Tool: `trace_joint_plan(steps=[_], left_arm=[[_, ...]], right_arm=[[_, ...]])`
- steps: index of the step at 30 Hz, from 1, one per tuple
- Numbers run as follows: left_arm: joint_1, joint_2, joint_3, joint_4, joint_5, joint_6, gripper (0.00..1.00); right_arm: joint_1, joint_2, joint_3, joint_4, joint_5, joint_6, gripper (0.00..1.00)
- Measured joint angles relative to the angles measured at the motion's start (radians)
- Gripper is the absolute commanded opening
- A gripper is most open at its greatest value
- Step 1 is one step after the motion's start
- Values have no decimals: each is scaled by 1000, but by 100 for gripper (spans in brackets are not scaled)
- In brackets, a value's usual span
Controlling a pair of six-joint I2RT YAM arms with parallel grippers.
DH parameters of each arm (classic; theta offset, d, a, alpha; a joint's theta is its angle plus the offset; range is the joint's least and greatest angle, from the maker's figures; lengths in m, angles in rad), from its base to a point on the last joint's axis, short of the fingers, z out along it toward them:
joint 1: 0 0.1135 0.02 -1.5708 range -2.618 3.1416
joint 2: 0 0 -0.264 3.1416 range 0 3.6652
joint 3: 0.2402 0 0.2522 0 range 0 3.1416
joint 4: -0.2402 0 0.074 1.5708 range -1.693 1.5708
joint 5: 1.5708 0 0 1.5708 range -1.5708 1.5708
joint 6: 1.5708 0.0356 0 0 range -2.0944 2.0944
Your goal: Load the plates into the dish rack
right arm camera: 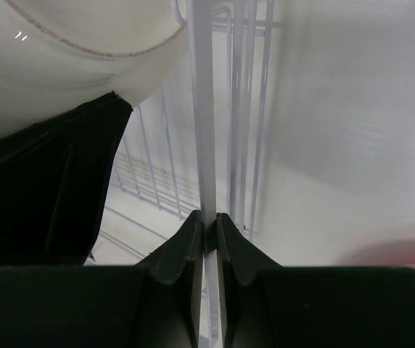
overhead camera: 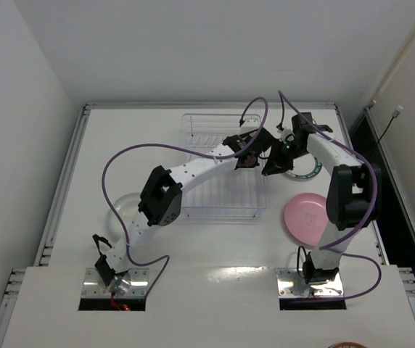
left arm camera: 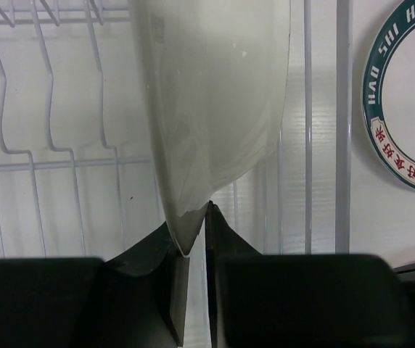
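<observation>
Next, my left gripper lets go of the near edge of the white plate [left arm camera: 222, 109] and straightens it from the plate's far end [left arm camera: 218, 13], because the plate is slanted in the dish rack.
The white wire dish rack [overhead camera: 222, 170] stands at the table's middle. My left gripper [overhead camera: 249, 158] hovers over its right end, shut on the rim of the white plate [left arm camera: 215, 94], which it holds on edge above the rack's dividers [left arm camera: 48, 138]. In the left wrist view the gripper [left arm camera: 195, 217] pinches the plate's lower edge. My right gripper [overhead camera: 273, 165] is shut on the rack's right rim wire [right arm camera: 199, 109], seen between its jaws [right arm camera: 206, 221]. The teal-rimmed plate [overhead camera: 307, 171] lies flat right of the rack, partly under my right arm. The pink plate [overhead camera: 309, 219] lies nearer.
A faint clear round shape [overhead camera: 120, 206] lies on the table left of the rack, partly behind my left arm. Purple cables loop above both arms. The raised table frame [overhead camera: 70, 174] runs along the left and right sides.
</observation>
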Motion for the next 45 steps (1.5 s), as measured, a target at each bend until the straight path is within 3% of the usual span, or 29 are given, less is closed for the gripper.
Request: trace_joint_plan(steps=[2, 7, 11, 17, 24, 27, 29, 30, 31, 36, 45], left_arm=[[0, -1, 0, 5, 2, 8, 19], [15, -4, -21, -54, 0, 61, 52], [19, -7, -27, -73, 0, 93, 71], [11, -74, -41, -51, 3, 130, 82], [10, -160, -45, 9, 5, 154, 82], [10, -187, -45, 13, -31, 156, 74], [13, -203, -45, 19, -62, 154, 63], [18, -211, -45, 23, -84, 153, 46], [21, -219, -45, 26, -106, 146, 38], [76, -244, -45, 11, -183, 115, 0], [235, -200, -36, -56, -150, 44, 0]], right_arm=[[0, 0, 0, 0, -2, 4, 22], [-1, 0, -10, 5, 22, 11, 41], [-2, 0, -10, 6, 25, 11, 44], [-2, -1, -10, 7, 25, 11, 51], [-2, -2, -4, 9, 24, 11, 51], [-2, -8, -3, 9, 24, 11, 44], [-2, -9, -3, 9, 24, 9, 31], [-2, -8, -3, 9, 23, 10, 25], [-2, -9, -3, 9, 23, 10, 14], [3, -18, -3, 15, 16, 7, 0], [2, -18, -3, 15, 14, 3, 0]])
